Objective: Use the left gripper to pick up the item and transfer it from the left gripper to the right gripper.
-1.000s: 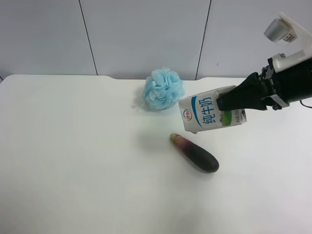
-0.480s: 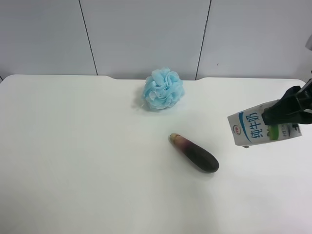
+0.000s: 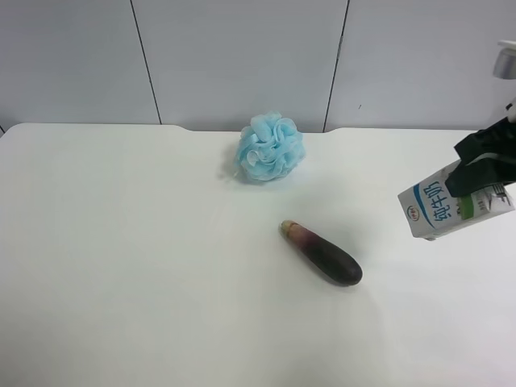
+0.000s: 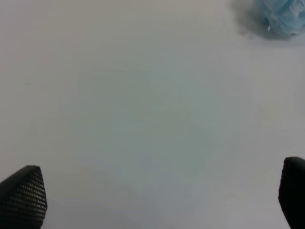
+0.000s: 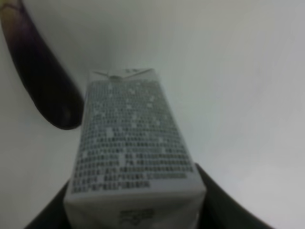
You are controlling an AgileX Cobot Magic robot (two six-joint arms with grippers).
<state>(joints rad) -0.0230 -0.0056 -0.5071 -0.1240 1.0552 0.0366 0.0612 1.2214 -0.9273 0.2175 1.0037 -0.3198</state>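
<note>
The table [image 3: 359,222] beside the eggplant is clear for the milk carton [image 3: 438,203], so my right gripper should carry on moving it there until its bottom sits flat, and then let go.
The item, a white milk carton [image 3: 451,205] with a blue band and blue characters, hangs tilted above the table at the exterior high view's right edge. The right gripper [image 3: 469,179], black and pointed, is shut on it. In the right wrist view the carton [image 5: 133,143] fills the middle, clamped between the two black fingers of the right gripper [image 5: 133,212]. The left gripper [image 4: 157,193] shows only in the left wrist view, its fingers wide apart and empty over bare table. The left arm is out of the exterior high view.
A dark purple eggplant [image 3: 322,252] lies near the table's middle, left of and below the carton; it also shows in the right wrist view [image 5: 40,81]. A fluffy blue bath sponge [image 3: 270,147] sits at the back, also in the left wrist view [image 4: 281,16].
The right gripper has carried the carton to the right, from above the eggplant to the view's right edge, and slightly lower. The eggplant and sponge have not moved.
</note>
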